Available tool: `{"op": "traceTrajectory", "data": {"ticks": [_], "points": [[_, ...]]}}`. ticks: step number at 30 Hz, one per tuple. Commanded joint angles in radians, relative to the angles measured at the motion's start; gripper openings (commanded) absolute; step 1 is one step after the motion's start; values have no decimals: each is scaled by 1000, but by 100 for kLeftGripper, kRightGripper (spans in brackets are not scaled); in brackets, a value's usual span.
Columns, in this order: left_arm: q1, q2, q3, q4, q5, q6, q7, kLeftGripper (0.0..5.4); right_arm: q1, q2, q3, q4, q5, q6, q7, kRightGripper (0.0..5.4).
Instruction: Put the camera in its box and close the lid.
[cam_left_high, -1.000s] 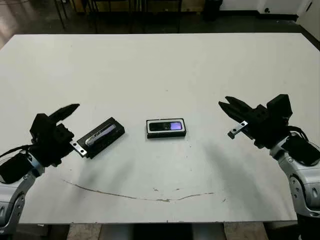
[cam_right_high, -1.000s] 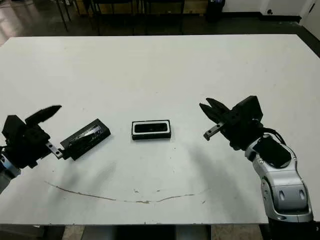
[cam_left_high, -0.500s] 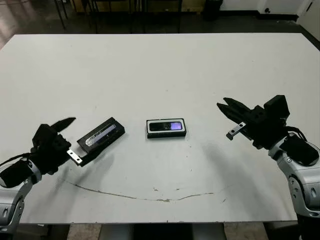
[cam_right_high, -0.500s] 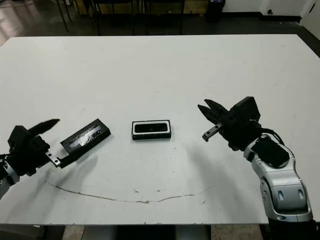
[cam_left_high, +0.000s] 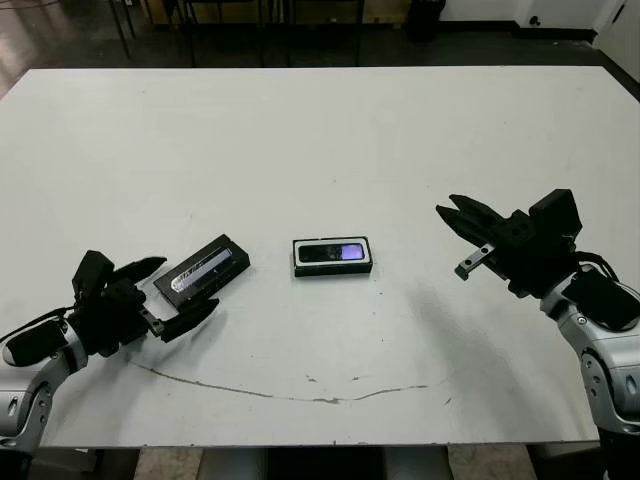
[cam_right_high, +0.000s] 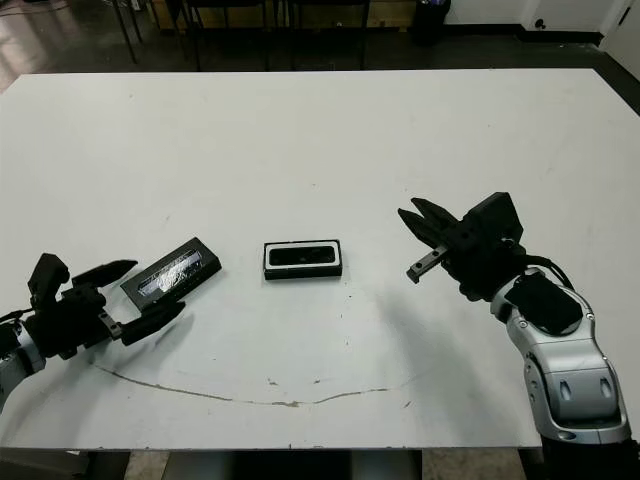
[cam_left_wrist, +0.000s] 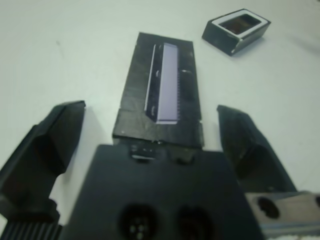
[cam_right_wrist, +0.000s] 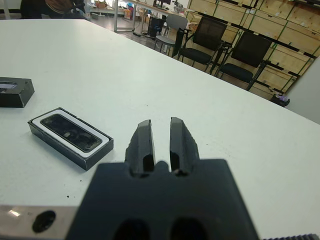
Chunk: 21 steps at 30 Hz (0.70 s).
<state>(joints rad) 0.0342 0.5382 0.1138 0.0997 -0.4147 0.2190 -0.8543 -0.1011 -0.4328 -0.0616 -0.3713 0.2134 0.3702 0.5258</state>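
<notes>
I expect the lid (cam_left_high: 202, 271) to slide down around the box and cover the box's white rim when I lower it, since the lid lies loose with deep sides (cam_left_high: 228, 282).
The camera (cam_left_high: 336, 252), a black bar with a glossy purple face, lies inside the white-lined box (cam_left_high: 297, 262) at the table's middle. Left of it, the black lid (cam_left_high: 203, 270) with a silvery strip rests flat and slanted on the table. My left gripper (cam_left_high: 170, 288) is open, low over the table, one finger on each side of the lid's near end without touching it. In the left wrist view the lid (cam_left_wrist: 162, 90) runs away between the fingers (cam_left_wrist: 55, 135), with the box (cam_left_wrist: 236, 30) beyond. My right gripper (cam_left_high: 449, 205) hovers shut, well right of the box (cam_right_wrist: 70, 136).
A thin brown scuff line (cam_left_high: 270, 392) runs across the white table (cam_left_high: 320, 130) near its front edge. Chairs and shelving with cartons (cam_right_wrist: 235, 45) stand beyond the table's far side.
My left gripper has dropped lower and turned; both its fingers now show spread around the lid's near end. The lid, box and right arm have hardly moved.
</notes>
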Motion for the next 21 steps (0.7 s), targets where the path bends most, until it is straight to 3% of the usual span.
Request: {"op": "traceTrajectory", "data": {"ticks": [1, 8, 21], "points": [[14, -21, -1, 43, 15, 10, 19, 537, 15, -21, 3, -5, -11, 32, -11, 0], [34, -35, -26, 82, 136, -142, 102, 515, 18, -27, 1, -7, -9, 28, -12, 0], [63, -28, -48, -21, 117, -96, 118, 215, 9, -24, 2, 13, -5, 22, -10, 0]]}}
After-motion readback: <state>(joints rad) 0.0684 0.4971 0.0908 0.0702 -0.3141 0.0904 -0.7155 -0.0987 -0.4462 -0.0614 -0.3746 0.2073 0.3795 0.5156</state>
